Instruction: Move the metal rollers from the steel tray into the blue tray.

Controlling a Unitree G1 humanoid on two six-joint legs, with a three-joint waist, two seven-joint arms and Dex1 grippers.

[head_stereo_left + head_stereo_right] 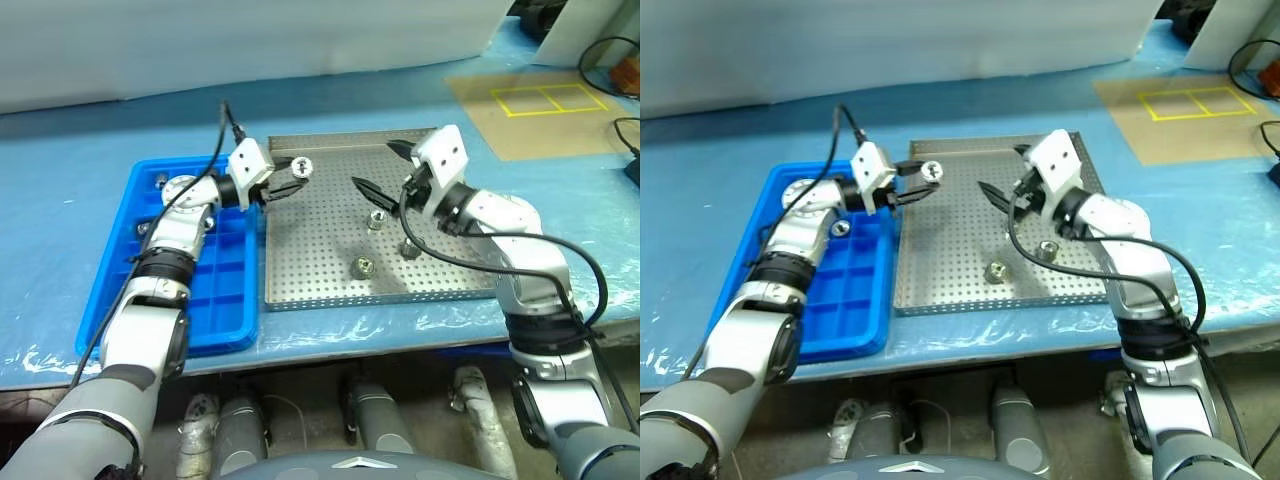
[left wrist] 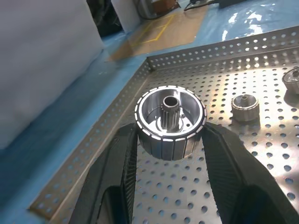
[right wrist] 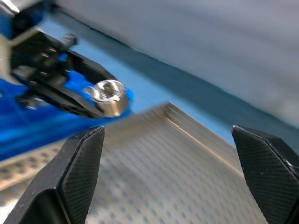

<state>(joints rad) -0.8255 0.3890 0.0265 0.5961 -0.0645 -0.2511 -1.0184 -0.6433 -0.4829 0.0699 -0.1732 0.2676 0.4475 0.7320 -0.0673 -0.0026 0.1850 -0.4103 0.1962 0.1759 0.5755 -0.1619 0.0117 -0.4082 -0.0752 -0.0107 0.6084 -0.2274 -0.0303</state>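
Observation:
The metal roller (image 1: 302,167) stands upright between the left gripper's fingers, so the robot should keep carrying it until it reaches an empty compartment in the blue tray (image 1: 204,315).
My left gripper (image 1: 290,180) is shut on one metal roller (image 1: 302,166) and holds it in the air over the left rear corner of the steel tray (image 1: 320,255), close to the blue tray (image 1: 222,290). In the left wrist view the roller (image 2: 170,121) sits clamped between the two black fingers (image 2: 112,172). Three more metal rollers (image 1: 376,219) (image 1: 410,247) (image 1: 362,266) lie on the perforated floor. My right gripper (image 1: 382,170) hangs open and empty above the tray's middle, facing the left one; its wrist view shows the held roller (image 3: 110,97).
The blue tray lies directly left of the steel tray on a blue-covered table (image 1: 80,160). A brown board with a yellow outline (image 1: 535,100) lies at the back right, with black cables (image 1: 625,130) beyond it. A white sheet (image 1: 250,40) closes off the back.

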